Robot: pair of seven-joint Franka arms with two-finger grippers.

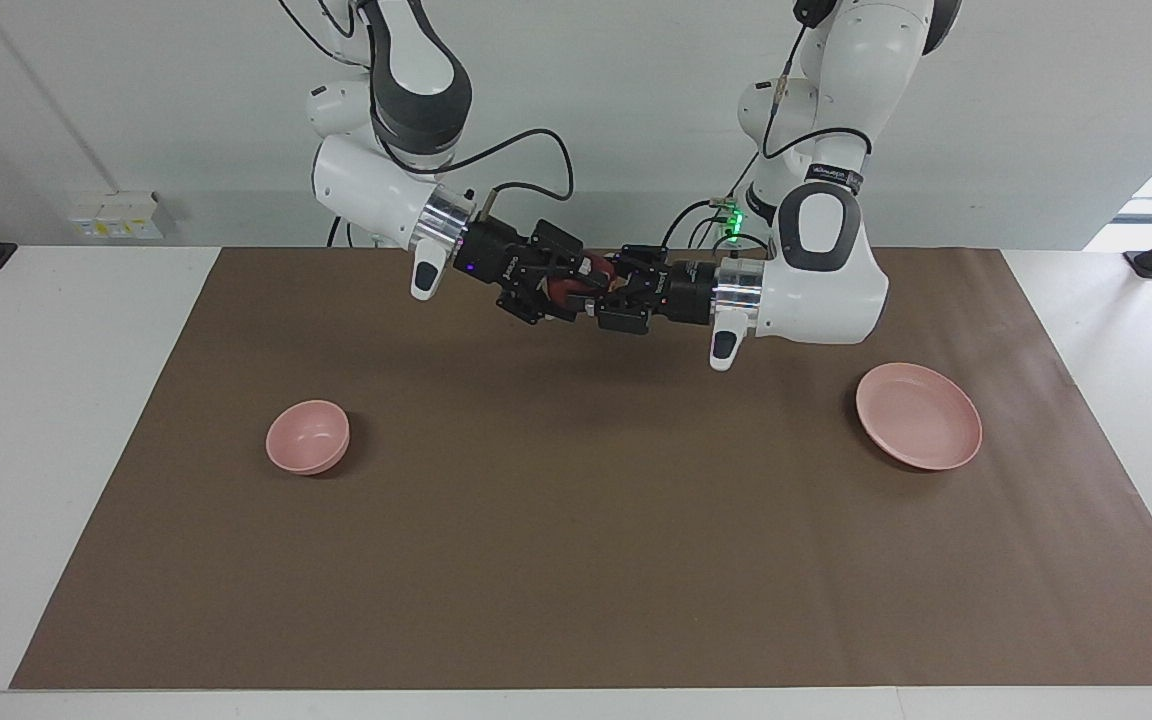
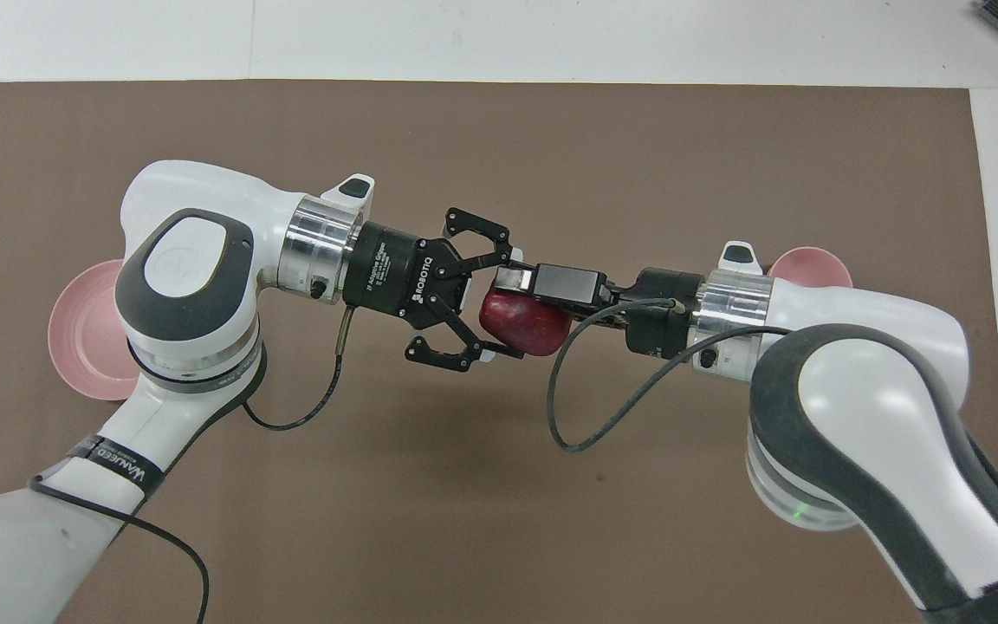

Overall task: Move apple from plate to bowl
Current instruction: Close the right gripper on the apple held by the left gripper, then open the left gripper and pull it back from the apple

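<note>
The left gripper's fingers are on both sides of the apple in the right gripper (image 2: pixel 522 321), so next the left gripper moves back toward the plate (image 1: pixel 920 415) before the apple goes to the bowl.
The dark red apple (image 1: pixel 568 291) (image 2: pixel 525 325) hangs in the air between my two grippers, over the middle of the brown mat. My left gripper (image 1: pixel 618 290) (image 2: pixel 503 305) has one finger on each side of the apple. My right gripper (image 1: pixel 576 288) (image 2: pixel 518 284) meets it head-on, with one finger over the apple and one under it. Both seem shut on it. The pale pink plate (image 1: pixel 919 415) (image 2: pixel 83 338) lies bare toward the left arm's end. The small pink bowl (image 1: pixel 308 436) (image 2: pixel 811 264) stands bare toward the right arm's end, partly hidden by the right arm in the overhead view.
The brown mat (image 1: pixel 576 560) (image 2: pixel 499 520) covers most of the white table. A black cable (image 2: pixel 564 416) loops down from the right wrist. Plate and bowl are the only things on the mat.
</note>
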